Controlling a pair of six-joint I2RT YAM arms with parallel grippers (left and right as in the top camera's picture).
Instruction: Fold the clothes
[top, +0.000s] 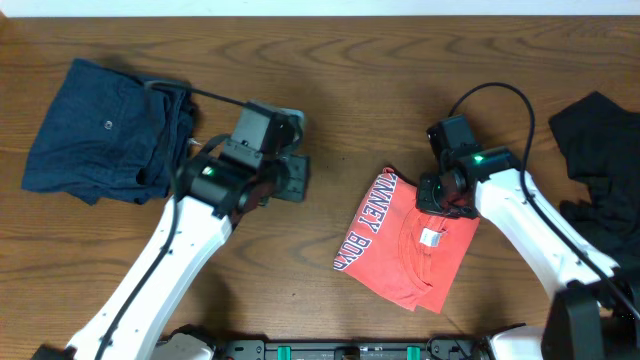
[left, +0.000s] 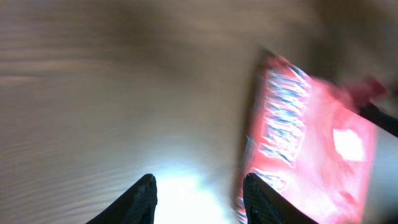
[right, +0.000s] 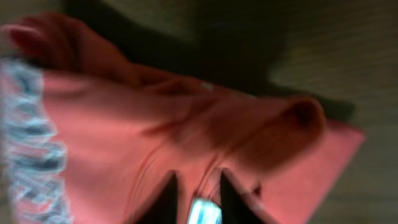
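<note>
I should use my left gripper to pick up the coral-red T-shirt by its lettered edge (top: 364, 222) and put it on the navy-blue garment (top: 107, 132), because that garment is far from my right gripper.
The coral-red T-shirt (top: 400, 245) lies folded into a small rectangle right of centre, its navy-and-white lettering (top: 366, 222) along the left edge and a white neck label (top: 432, 238) facing up. My right gripper (top: 441, 200) hovers over the shirt's upper right edge. In the right wrist view this gripper (right: 198, 196) has its jaws a little apart above the red cloth (right: 124, 124), with the label (right: 205, 213) showing between them. My left gripper (top: 292, 177) is over bare wood left of the shirt. Its jaws (left: 200, 190) are open and empty, beside the blurred shirt (left: 311, 143).
A navy-blue garment (top: 100, 130) lies folded at the far left, next to the left arm. A black garment (top: 600, 150) is crumpled at the right edge, behind the right arm. The wooden table (top: 330, 80) shows between them.
</note>
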